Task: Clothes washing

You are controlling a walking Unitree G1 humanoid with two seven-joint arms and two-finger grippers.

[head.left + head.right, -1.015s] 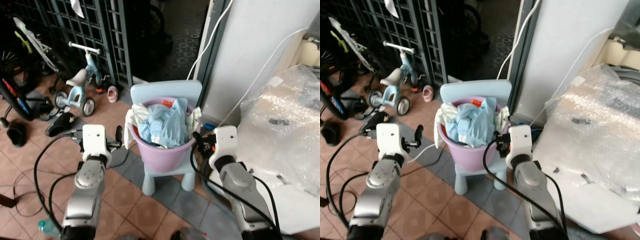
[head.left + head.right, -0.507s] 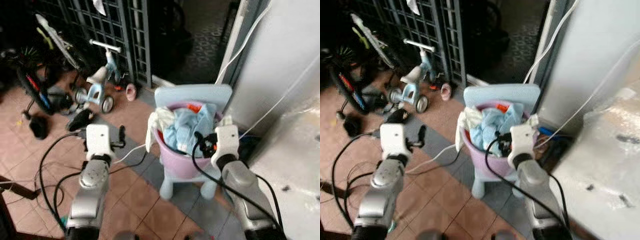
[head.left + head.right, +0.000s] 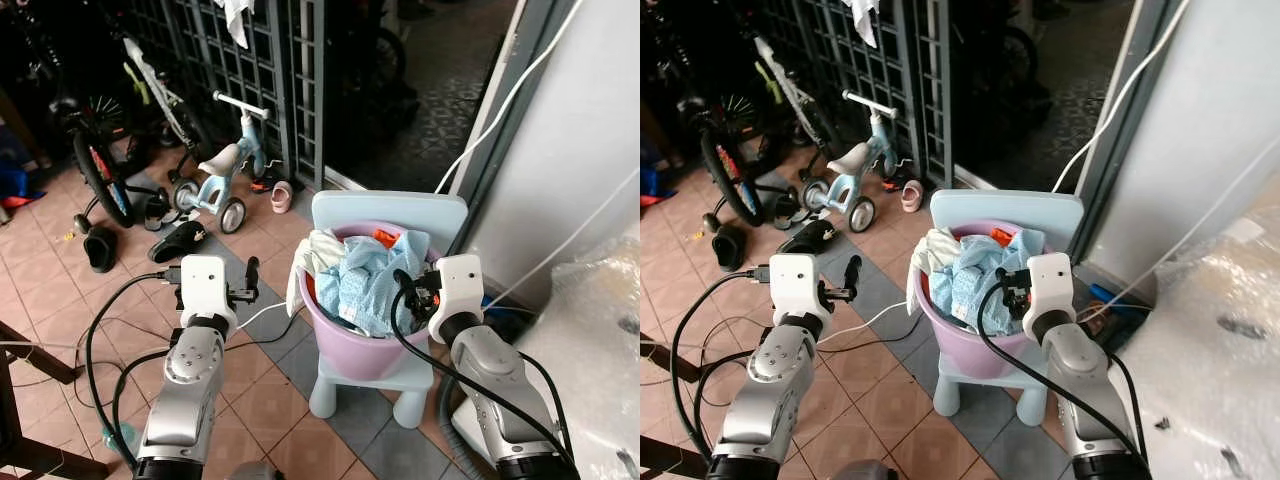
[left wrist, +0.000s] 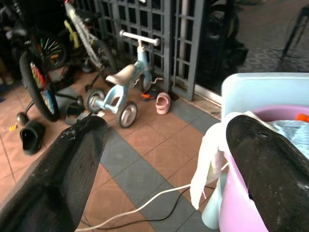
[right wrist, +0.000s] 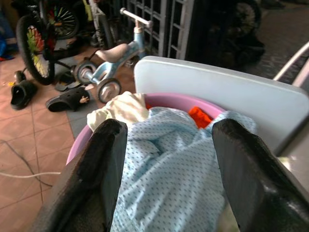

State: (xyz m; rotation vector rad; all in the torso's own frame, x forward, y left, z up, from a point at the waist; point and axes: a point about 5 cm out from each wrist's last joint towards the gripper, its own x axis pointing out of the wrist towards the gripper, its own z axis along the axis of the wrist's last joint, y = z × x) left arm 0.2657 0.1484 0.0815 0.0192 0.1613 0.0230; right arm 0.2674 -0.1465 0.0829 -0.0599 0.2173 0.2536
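Note:
The white cloth runs from the basin's rim under the pale blue dotted garment [image 3: 368, 284], so more of the white cloth [image 3: 317, 254] should show when I lift that garment.
A pink basin [image 3: 362, 347] stands on a small light-blue chair [image 3: 388, 209]. It is heaped with clothes: a pale blue dotted garment [image 3: 368, 282], a white garment [image 3: 304, 268] hanging over the left rim, and a bit of orange cloth [image 3: 383, 237]. My right gripper [image 3: 408, 290] is open at the basin's right rim, its fingers [image 5: 108, 159] spread above the blue garment [image 5: 164, 164]. My left gripper [image 3: 246, 284] is open over the tiled floor, left of the basin and apart from it, with the basin's edge [image 4: 236, 203] beside one finger.
A blue tricycle [image 3: 226, 170], bicycles [image 3: 100, 150], sandals [image 3: 178, 240] and a pink shoe [image 3: 280, 198] lie before a dark grille gate [image 3: 262, 70]. A white cable [image 3: 262, 316] crosses the floor. A white wall [image 3: 590, 140] and plastic wrap [image 3: 600, 320] close the right side.
The whole picture has shifted as the camera moved; the basin now sits further right. Both arms keep the same raised pose with fingers spread.

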